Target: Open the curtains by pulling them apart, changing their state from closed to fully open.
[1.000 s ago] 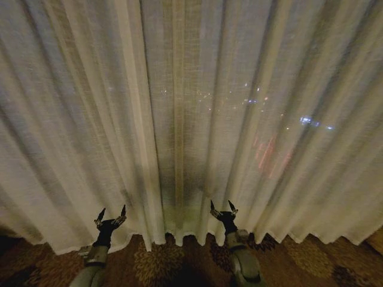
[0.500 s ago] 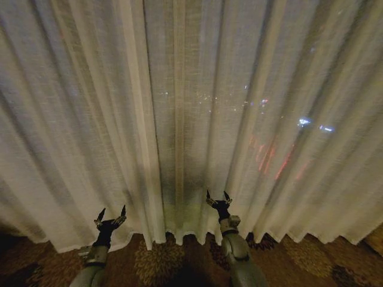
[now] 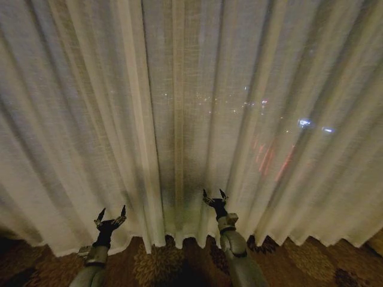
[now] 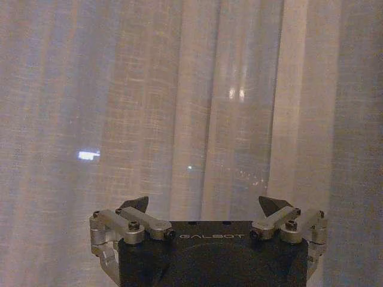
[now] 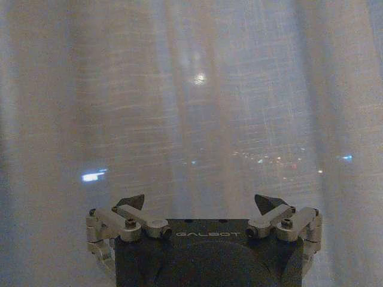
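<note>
The wavy hem [image 3: 191, 240] hangs above the carpet, so the curtain should gather into folds when I pull the pleat [image 3: 215, 179] sideways, and its inner edge should trail along.
The curtains [image 3: 179, 107] hang closed in front of me, sheer cream-white pleated fabric with a wavy hem just above the floor; the two panels meet near the middle fold. City lights glimmer through the weave. My left gripper [image 3: 111, 216] is low on the left, open, a little short of the fabric. My right gripper [image 3: 215, 197] stands open near the hem by the centre fold, fingertips close to the cloth. The left wrist view has the left gripper [image 4: 205, 207] open against the curtains [image 4: 191, 101]. The right wrist view has the right gripper [image 5: 201, 203] open before the curtains [image 5: 197, 107].
A dark patterned carpet [image 3: 158, 263] runs along the bottom below the hem. Behind the fabric is a window with night lights [image 3: 305, 123].
My right gripper has moved forward and up toward the curtain near the centre fold. The left gripper has stayed put. The view has stayed the same.
</note>
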You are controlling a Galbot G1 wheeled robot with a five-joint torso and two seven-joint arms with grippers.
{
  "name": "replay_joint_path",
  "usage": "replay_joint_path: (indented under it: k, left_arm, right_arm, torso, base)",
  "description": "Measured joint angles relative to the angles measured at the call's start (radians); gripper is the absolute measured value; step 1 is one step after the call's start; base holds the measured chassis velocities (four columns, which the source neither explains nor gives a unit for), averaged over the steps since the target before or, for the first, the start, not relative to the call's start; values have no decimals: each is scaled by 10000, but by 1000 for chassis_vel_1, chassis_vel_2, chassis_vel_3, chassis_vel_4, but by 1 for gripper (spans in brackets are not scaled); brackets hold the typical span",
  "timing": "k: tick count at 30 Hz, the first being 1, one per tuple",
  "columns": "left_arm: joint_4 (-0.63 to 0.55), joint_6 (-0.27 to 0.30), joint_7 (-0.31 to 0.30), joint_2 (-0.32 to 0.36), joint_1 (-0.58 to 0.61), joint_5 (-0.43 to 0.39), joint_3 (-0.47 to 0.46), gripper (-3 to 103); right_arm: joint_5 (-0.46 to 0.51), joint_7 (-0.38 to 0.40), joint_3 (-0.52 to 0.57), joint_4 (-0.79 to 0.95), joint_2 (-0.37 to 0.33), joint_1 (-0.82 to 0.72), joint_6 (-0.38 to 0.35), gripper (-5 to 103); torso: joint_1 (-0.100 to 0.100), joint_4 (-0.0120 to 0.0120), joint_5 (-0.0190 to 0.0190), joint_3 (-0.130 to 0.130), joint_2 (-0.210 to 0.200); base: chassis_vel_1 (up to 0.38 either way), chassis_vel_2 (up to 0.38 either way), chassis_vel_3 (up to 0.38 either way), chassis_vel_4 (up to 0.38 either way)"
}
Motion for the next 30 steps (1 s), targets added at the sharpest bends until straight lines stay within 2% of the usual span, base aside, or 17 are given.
replay_joint_path:
  k: [6, 14, 20, 30]
  left_arm:
    - [0, 0, 0, 0, -3, 0, 0, 100]
    - [0, 0, 0, 0, 0, 0, 0, 100]
    - [-1, 0, 0, 0, 1, 1, 0, 100]
    - [0, 0, 0, 0, -1, 0, 0, 100]
  right_arm:
    - [-241, 351, -8, -120, 0, 209, -126, 100]
    - [-312, 711, -22, -418, 29, 544, -316, 100]
    - [-455, 1075, -49, -1109, 17, 1158, -363, 100]
    - [-579, 1192, -225, -2462, -17, 2311, -254, 100]
  torso:
    - [18, -1, 1, 6, -7]
    - [-3, 0, -1, -1, -1]
    - [-6, -1, 1, -2, 4]
    - [3, 1, 0, 1, -2]
  base:
    - [-150, 169, 153, -159]
    - [-29, 19, 23, -33]
    - [14, -12, -12, 21]
    - [0, 0, 0, 0]
